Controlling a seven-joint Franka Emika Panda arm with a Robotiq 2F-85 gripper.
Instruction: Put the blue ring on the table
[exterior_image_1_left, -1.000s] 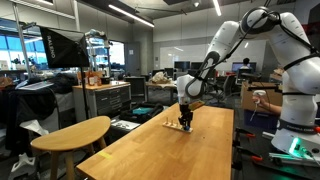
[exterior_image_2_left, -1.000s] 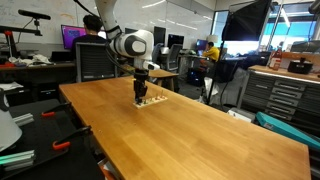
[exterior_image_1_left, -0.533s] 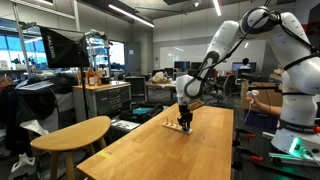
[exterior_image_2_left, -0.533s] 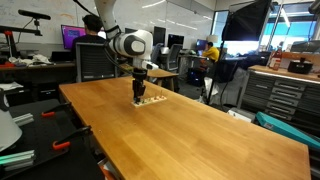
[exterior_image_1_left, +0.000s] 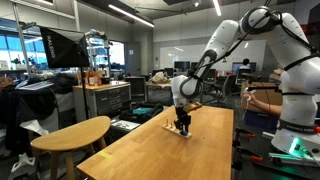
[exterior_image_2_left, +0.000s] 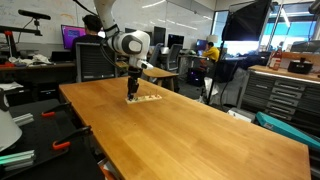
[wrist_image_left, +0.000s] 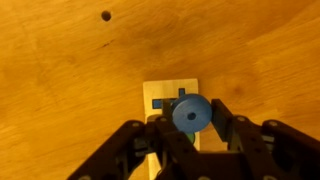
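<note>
The blue ring is hanging over the wooden strip (wrist_image_left: 172, 88), so the robot's gripper should move the ring clear of the strip and set it down on the open table (exterior_image_2_left: 161, 112) beside the strip.
In the wrist view my gripper (wrist_image_left: 191, 122) is shut on the blue ring (wrist_image_left: 191, 112), a small dark-blue disc with a centre hole, held between the fingers just above the small light wooden strip (wrist_image_left: 166, 94). Blue marks show on that strip. The strip lies on the long light-wood table (wrist_image_left: 60, 90). In both exterior views the gripper (exterior_image_1_left: 182, 122) (exterior_image_2_left: 131, 92) hangs low over the table's far end (exterior_image_1_left: 200, 150) (exterior_image_2_left: 200, 130), partly over the strip (exterior_image_2_left: 149, 99). The ring is a small blue spot at the fingertips in the first exterior view.
A smaller rounded-edge wooden table (exterior_image_1_left: 75, 132) stands beside the long one. A dark spot (wrist_image_left: 106, 16) marks the tabletop beyond the strip. Desks, cabinets, monitors and seated people surround the table. Wide bare tabletop lies toward the near end.
The gripper has shifted sideways, still partly over the strip, carrying the blue ring. The strip now shows partly uncovered beneath the gripper.
</note>
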